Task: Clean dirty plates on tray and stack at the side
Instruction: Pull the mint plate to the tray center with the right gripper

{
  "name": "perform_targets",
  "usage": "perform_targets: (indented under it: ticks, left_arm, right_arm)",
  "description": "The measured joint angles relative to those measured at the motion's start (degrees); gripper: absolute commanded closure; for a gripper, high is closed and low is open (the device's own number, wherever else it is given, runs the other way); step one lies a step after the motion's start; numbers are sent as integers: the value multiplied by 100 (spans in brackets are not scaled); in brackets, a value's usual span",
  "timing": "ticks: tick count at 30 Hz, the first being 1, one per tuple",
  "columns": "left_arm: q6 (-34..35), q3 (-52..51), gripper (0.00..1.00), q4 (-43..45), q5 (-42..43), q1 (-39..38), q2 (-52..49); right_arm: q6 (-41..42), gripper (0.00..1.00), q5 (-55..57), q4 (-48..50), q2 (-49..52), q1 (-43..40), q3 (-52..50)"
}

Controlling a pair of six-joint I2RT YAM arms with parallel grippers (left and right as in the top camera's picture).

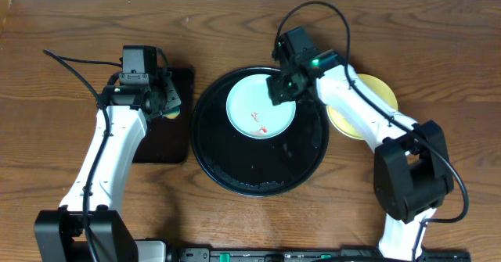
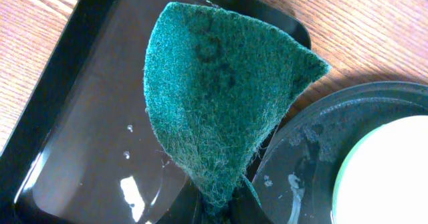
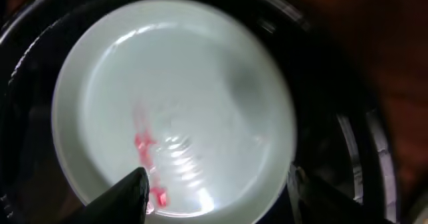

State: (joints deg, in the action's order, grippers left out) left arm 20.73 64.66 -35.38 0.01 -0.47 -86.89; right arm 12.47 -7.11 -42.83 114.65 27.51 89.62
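An open gap [image 1: 306, 122] lies between the mint plate's rim [image 1: 294, 109] and the tray's side, so my right gripper should keep moving its fingers down on both sides of the plate's rim and close there.
A mint plate [image 1: 261, 105] with red-orange smears lies in the upper part of the round black tray [image 1: 258, 164]. My right gripper [image 1: 283, 86] hovers open above the plate's right edge. In the right wrist view the plate [image 3: 174, 97] fills the frame, with the open fingers [image 3: 221, 200] astride its near rim. A pale yellow plate [image 1: 377, 98] lies on the table right of the tray, partly under the right arm. I see no third plate. My left gripper [image 1: 162, 102] is shut on a green scouring pad [image 2: 214, 97], also shown in the left wrist view [image 2: 217, 207].
A smaller rectangular black tray [image 1: 172, 137] with water drops lies left of the round tray, under the left gripper; it also shows in the left wrist view [image 2: 80, 130]. The round tray's rim [image 2: 314, 144] nearly touches it. The table is brown wood.
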Motion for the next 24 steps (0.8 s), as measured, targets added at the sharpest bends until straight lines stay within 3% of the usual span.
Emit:
perform_targets:
  ticks: [14,18,24]
  left_arm:
    - [0,0,92,2,0,0,-2]
    - [0,0,93,2,0,0,-2]
    - [0,0,92,2,0,0,0]
  right_arm:
    - [-474,33,94,44,450,-330,-2]
    - [-553,41,90,55,612,-339,-2]
    - [-610,68,94,63,914,-339,-4]
